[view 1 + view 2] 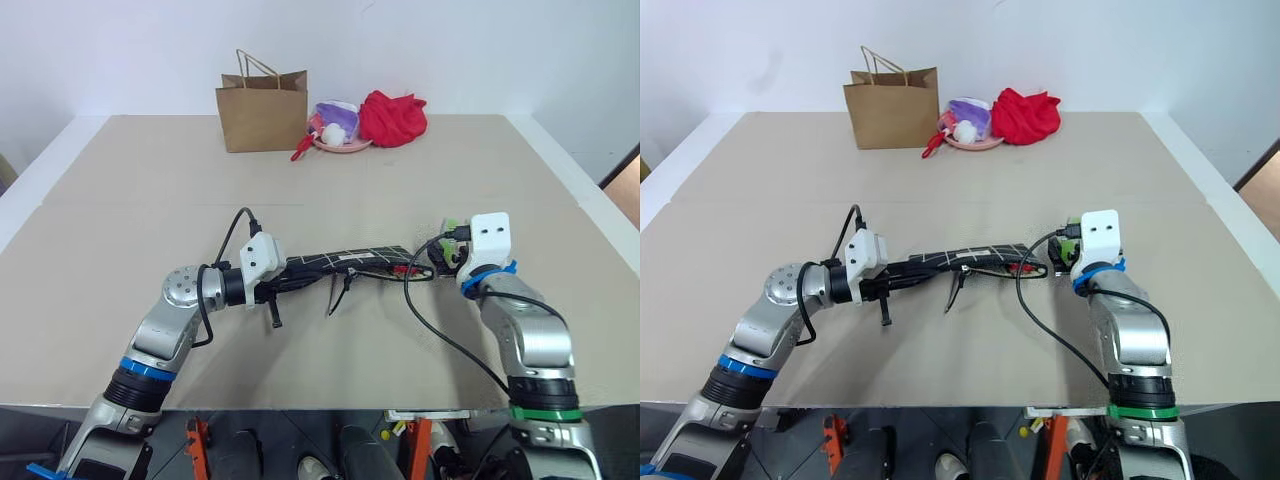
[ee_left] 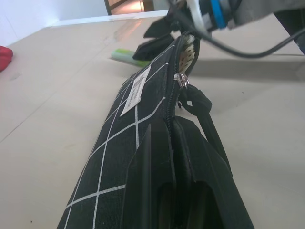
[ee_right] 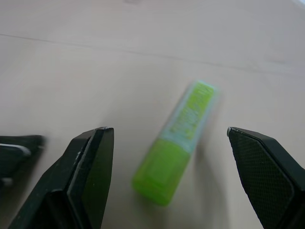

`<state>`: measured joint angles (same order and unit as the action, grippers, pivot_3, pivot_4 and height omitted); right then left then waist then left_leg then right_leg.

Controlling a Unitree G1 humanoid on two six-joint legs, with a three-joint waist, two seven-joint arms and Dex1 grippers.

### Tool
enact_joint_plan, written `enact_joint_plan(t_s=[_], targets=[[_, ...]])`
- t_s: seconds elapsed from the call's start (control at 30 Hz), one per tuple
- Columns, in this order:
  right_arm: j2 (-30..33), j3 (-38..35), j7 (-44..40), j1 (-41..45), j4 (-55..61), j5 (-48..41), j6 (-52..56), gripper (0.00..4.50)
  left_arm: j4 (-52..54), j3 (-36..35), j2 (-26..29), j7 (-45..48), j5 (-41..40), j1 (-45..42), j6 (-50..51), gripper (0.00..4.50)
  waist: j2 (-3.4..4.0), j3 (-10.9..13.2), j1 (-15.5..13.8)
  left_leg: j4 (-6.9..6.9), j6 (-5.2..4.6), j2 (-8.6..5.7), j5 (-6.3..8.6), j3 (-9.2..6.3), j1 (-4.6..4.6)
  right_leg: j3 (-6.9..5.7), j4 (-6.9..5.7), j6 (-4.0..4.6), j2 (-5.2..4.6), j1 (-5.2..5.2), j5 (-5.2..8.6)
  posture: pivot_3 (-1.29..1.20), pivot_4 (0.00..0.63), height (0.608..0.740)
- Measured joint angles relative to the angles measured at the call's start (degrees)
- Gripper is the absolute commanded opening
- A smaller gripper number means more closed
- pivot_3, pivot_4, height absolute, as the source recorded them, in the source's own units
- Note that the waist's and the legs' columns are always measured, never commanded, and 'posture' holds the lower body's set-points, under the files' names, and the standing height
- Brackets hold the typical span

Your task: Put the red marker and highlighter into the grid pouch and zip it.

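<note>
The grid pouch's unzipped end (image 1: 404, 269) gapes around the red marker, so I expect the highlighter to slip fully inside when I push the highlighter in.
My left gripper (image 1: 287, 272) is shut on the left end of the grid pouch (image 1: 350, 259), a black pouch with white lines held level just over the table. Its white label (image 2: 135, 90) and zipper pull (image 2: 180, 78) face the left wrist view. A bit of red (image 1: 401, 268), apparently the red marker, shows at the pouch's unzipped right end. The light-green highlighter (image 3: 178, 143) lies on the table just beyond that end. My right gripper (image 3: 167, 131) hovers open over it, one finger on each side, not touching it.
At the table's far edge stand a brown paper bag (image 1: 263, 108), a pink plate (image 1: 340, 146) with small items, and a red cloth bundle (image 1: 392, 117). A black cable (image 1: 445, 335) loops from my right wrist over the table.
</note>
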<state>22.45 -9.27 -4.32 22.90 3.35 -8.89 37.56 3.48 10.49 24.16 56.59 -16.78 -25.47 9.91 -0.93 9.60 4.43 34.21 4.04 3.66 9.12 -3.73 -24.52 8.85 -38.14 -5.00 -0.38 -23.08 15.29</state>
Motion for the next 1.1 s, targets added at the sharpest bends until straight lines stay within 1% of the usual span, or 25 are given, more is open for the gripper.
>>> enact_joint_plan(t_s=[0.13,0.33,0.43,0.47,0.57,0.6,0.93,1.03,1.1], targets=[[-3.4,-0.8,3.4,1.3,-3.9,0.9,-1.4,4.11,0.1,0.0,0.0,-0.1,0.0,0.1,0.2,0.00,0.00,0.0,0.1,0.00,0.00,0.00,0.00,0.00,0.01,0.00,-0.01,0.00,0.00,0.00,-0.01,0.00,0.150,0.740],[-5.9,-1.7,5.9,3.2,-8.1,1.6,-3.0,4.11,0.1,0.0,-0.1,-0.8,0.0,0.1,0.4,0.00,0.01,0.0,0.1,-0.02,0.00,0.00,0.00,0.00,0.00,0.00,0.00,0.01,0.00,0.00,-0.01,0.00,0.150,0.740],[-6.9,-1.9,8.0,4.2,-9.4,2.5,-3.5,3.35,0.1,0.0,-0.1,-1.1,0.0,0.1,0.5,0.00,0.01,0.0,0.2,-0.01,0.00,0.00,0.00,0.00,0.01,0.00,-0.01,0.01,0.00,0.00,-0.01,0.00,0.150,0.740],[-7.2,-1.9,8.5,4.2,-9.4,2.6,-3.5,2.90,0.1,0.0,-0.1,-1.1,0.0,0.1,0.5,0.00,0.01,0.0,0.2,-0.01,0.00,0.00,0.00,0.00,0.01,0.00,0.00,0.01,0.00,0.00,-0.02,0.00,0.150,0.740],[-7.6,-2.1,9.7,4.1,-9.3,3.1,-3.4,1.28,0.1,0.0,-0.1,-1.1,0.0,0.1,0.6,0.00,0.02,0.0,0.2,-0.02,0.00,0.00,0.00,0.00,0.00,0.00,0.00,0.01,0.00,0.00,-0.01,0.00,0.150,0.740],[-7.6,-2.1,9.7,4.0,-9.1,3.2,-3.4,1.05,0.1,0.0,-0.1,-1.1,0.0,0.1,0.6,0.00,0.02,0.0,0.2,-0.02,0.00,0.00,0.00,0.00,0.00,0.00,0.00,0.01,0.00,0.00,-0.01,0.00,0.150,0.740],[-7.3,-2.1,9.6,-0.7,-2.3,3.6,-0.5,1.08,0.1,0.0,-0.1,-1.1,0.0,0.1,0.6,0.00,0.02,0.0,0.0,-0.05,0.00,0.00,0.00,-0.03,0.00,-0.02,0.00,0.01,0.00,0.01,0.05,0.00,0.150,0.740],[-4.5,-1.9,5.6,-4.1,0.8,3.3,-0.8,1.08,0.1,0.0,-0.1,-1.1,0.0,0.1,0.6,0.00,0.02,0.0,-0.2,-0.05,0.00,-0.01,0.00,-0.03,-0.03,-0.02,0.01,0.00,-0.01,0.01,0.06,0.00,0.150,0.740],[-0.3,-1.9,0.3,-7.2,3.2,2.3,-1.6,1.08,0.1,-0.1,-0.1,-1.1,-0.1,0.1,0.6,0.00,0.03,0.0,-0.3,-0.05,0.00,-0.04,0.00,-0.03,-0.05,-0.01,0.01,-0.02,-0.03,0.00,0.08,0.00,0.150,0.740]])
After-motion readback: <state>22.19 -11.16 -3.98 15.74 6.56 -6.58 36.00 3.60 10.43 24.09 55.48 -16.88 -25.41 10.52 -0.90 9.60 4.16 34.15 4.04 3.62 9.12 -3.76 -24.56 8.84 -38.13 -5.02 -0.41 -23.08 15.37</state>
